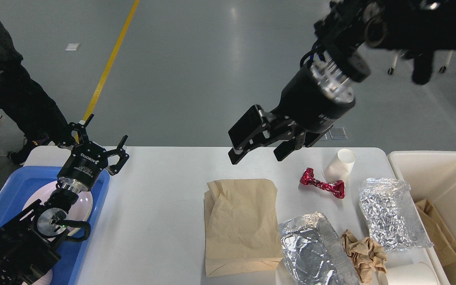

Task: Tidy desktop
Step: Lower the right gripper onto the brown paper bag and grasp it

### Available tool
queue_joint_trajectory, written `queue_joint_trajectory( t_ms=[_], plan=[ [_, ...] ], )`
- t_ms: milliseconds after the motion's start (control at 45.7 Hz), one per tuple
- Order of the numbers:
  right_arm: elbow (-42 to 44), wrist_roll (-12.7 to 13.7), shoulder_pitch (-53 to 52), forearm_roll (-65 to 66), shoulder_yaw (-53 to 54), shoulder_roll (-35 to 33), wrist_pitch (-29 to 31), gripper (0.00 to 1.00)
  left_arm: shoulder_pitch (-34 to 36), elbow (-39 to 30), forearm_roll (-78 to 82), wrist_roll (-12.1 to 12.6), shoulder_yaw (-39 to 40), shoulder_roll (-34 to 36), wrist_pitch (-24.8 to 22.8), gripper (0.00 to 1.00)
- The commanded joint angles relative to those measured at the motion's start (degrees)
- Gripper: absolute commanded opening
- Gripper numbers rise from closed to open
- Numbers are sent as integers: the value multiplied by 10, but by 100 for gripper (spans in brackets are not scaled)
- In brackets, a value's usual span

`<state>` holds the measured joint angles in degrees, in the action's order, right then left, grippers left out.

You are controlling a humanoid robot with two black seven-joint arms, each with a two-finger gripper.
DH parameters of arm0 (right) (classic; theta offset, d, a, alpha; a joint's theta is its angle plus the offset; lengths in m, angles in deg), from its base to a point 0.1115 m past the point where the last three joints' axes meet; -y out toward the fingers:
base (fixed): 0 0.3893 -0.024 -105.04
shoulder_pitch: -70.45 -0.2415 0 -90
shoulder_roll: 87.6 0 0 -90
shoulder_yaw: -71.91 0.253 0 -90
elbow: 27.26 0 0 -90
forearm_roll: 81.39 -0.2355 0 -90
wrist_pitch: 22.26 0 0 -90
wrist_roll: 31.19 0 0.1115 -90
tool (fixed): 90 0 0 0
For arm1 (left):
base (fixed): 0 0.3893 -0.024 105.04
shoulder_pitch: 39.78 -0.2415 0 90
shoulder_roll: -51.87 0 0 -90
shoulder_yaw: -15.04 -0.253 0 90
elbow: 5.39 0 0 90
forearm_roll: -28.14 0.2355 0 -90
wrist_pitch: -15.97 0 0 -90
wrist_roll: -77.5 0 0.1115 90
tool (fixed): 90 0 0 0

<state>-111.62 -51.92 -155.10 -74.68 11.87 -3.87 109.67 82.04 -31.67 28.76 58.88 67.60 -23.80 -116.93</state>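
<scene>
My gripper will lift the edge of the foil bag (392,213), and the foil bag will stay spread then, because its crinkled corner (424,243) sticks straight out beside the cream bin.
The white desktop (160,206) carries a flat brown paper bag (242,223), a red foil wrapper (323,184), a tipped paper cup (339,164), two crinkled foil bags (390,213) (315,249) and a crumpled brown paper (364,253). My right gripper (257,155) hangs open and empty above the desktop's far edge, just beyond the paper bag and left of the wrapper. At the far left corner my left gripper (105,134) stands open, holding nothing, over the edge of the blue tray (14,186).
A white plate (87,204) lies in the blue tray under my left arm. A cream bin (441,174) stands off the right end, with brown paper (437,225) inside. A white roll (410,275) sits at the front right. A person (14,91) stands beyond the left corner.
</scene>
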Motion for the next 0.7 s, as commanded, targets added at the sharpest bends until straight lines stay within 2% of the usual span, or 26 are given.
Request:
queue_joint_trajectory(
  t_ms=[0,66,197,219,350,394,569,679],
  plan=[
    [0,5,112,-79,-75,119,-180,100,0,0,0,0,0,0,0,100],
    [-1,20,161,-96,-82,150,-212,100,0,0,0,0,0,0,0,100],
    [2,68,246,-102,-76,161,-265,100,0,0,0,0,0,0,0,100],
    [2,87,274,-103,-81,172,-309,100,0,0,0,0,0,0,0,100],
    [6,152,326,-112,-84,182,-370,100,0,0,0,0,0,0,0,100],
    [9,160,338,-122,-86,182,-375,100,0,0,0,0,0,0,0,100],
    [13,160,367,-145,-79,182,-382,100,0,0,0,0,0,0,0,100],
    [16,160,385,-151,-77,185,-413,100,0,0,0,0,0,0,0,100]
  ],
)
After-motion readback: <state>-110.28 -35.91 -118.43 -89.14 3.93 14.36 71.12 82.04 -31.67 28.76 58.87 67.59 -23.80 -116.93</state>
